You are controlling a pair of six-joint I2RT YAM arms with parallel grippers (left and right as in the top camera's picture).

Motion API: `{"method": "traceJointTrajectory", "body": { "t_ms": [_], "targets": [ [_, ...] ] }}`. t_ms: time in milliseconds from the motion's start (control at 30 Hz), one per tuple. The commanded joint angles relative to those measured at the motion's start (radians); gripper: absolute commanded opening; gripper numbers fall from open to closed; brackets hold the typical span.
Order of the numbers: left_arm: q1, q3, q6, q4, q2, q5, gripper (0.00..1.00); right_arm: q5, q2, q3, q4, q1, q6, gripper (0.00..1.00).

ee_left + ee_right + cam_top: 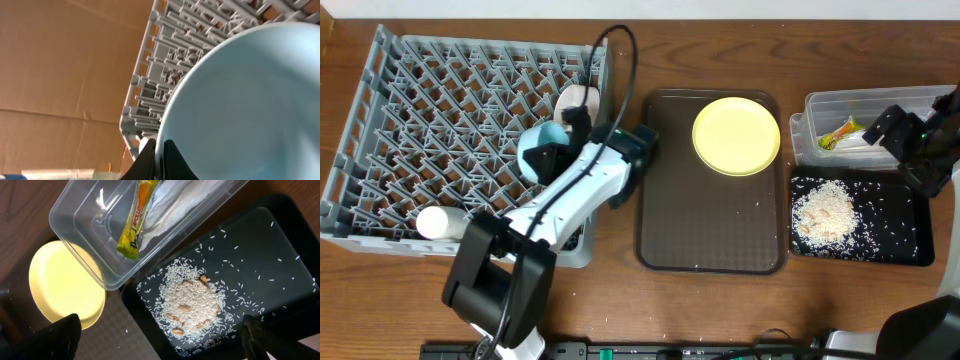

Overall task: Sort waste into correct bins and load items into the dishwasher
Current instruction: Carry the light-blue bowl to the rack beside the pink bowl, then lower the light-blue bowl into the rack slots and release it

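Observation:
The light-blue bowl (531, 146) leans over the rack's pegs while my left gripper crowds the white bowl (577, 98), so next I pull back and stand the light-blue bowl up on its edge.
My left gripper (563, 133) is shut on the rim of the light-blue bowl (540, 150) and holds it tilted over the right side of the grey dish rack (430, 110). In the left wrist view the fingers (159, 159) pinch the bowl's edge (240, 100). A white bowl (582, 98) and a white cup (438, 222) sit in the rack. The yellow plate (736, 135) lies on the brown tray. My right gripper (161, 332) is open and empty above the black tray (280, 255) of rice (192, 302). The clear tub (75, 220) holds the wrapper (135, 222) and napkin (170, 205). No chopsticks show.
The dark brown serving tray (710, 230) lies between the rack and the bins, with a few rice grains on it. The clear tub (820, 105) and the black tray (900, 235) stand at the right table edge. The left arm crosses the rack's front right corner.

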Motion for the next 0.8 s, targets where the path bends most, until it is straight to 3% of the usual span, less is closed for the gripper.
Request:
{"method": "traceJointTrajectory", "body": {
  "t_ms": [0,467,767],
  "targets": [
    [-0.044,-0.004,-0.016,0.002,0.024,0.063,0.08,-0.001,-0.01,0.006,0.0,0.0,0.005,0.99],
    [-0.007,-0.003,-0.086,-0.206,0.011,-0.084,0.08,-0.001,-0.01,0.006,0.0,0.0,0.005,0.99],
    [0.017,-0.004,-0.098,-0.103,0.016,-0.001,0.08,-0.001,-0.01,0.006,0.0,0.0,0.005,0.99]
  ]
}}
